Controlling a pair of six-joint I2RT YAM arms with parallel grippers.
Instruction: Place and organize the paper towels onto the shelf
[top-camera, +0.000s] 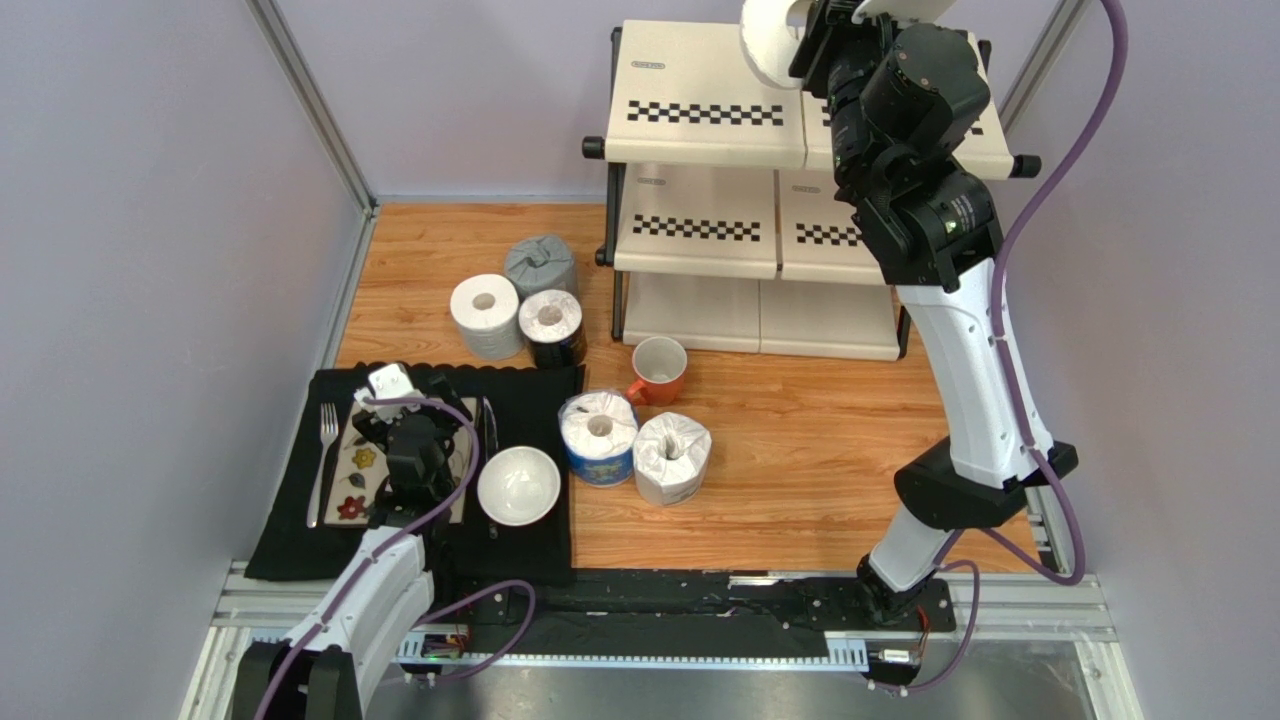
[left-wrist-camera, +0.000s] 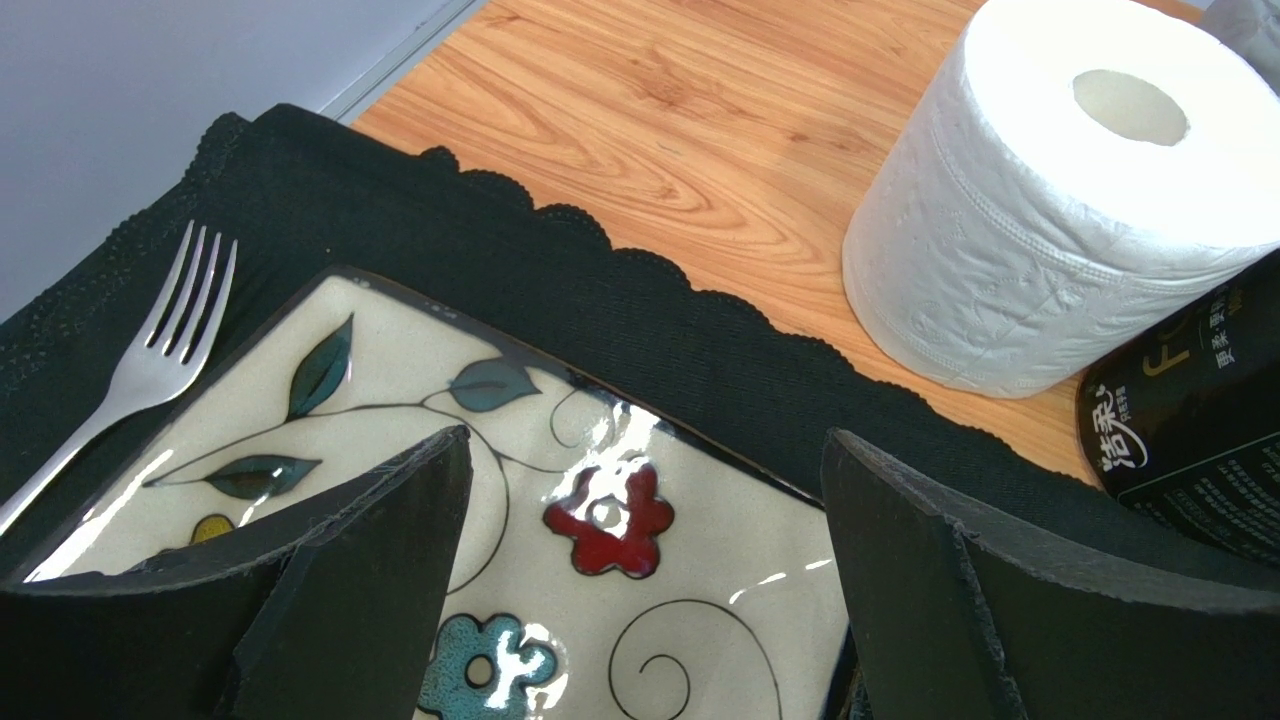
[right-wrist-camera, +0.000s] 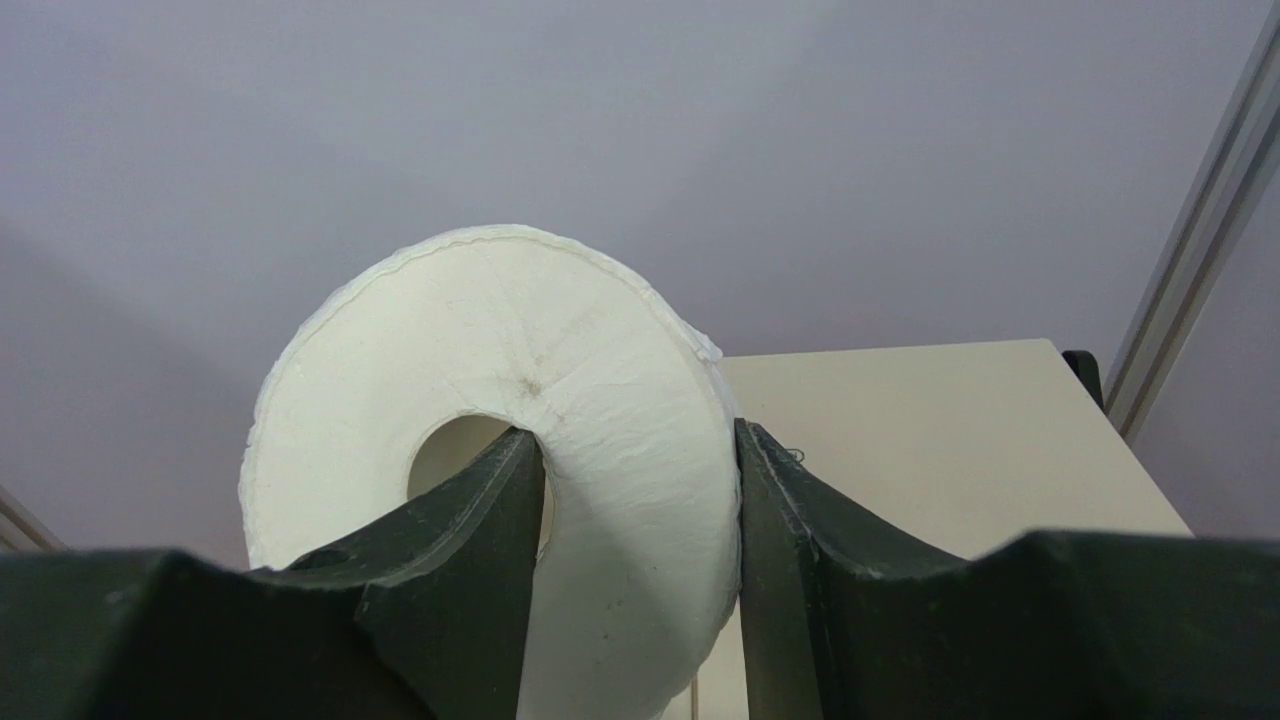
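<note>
My right gripper should go on lowering the plain white roll, which hangs core-up over the open top level, until the roll's base touches the level before it lets go.
My right gripper is shut on a plain white paper towel roll, one finger in its core and one outside. It holds the roll above the top tier of the cream shelf. Five more rolls stand on the table: white, grey, black-wrapped, blue and clear-wrapped. My left gripper hangs open and holds nothing, low over a floral plate. The white roll and the black one lie ahead of it to the right.
An orange mug stands between the shelf and the near rolls. A black mat carries the plate, a fork and a white bowl. Grey walls close in both sides and the back.
</note>
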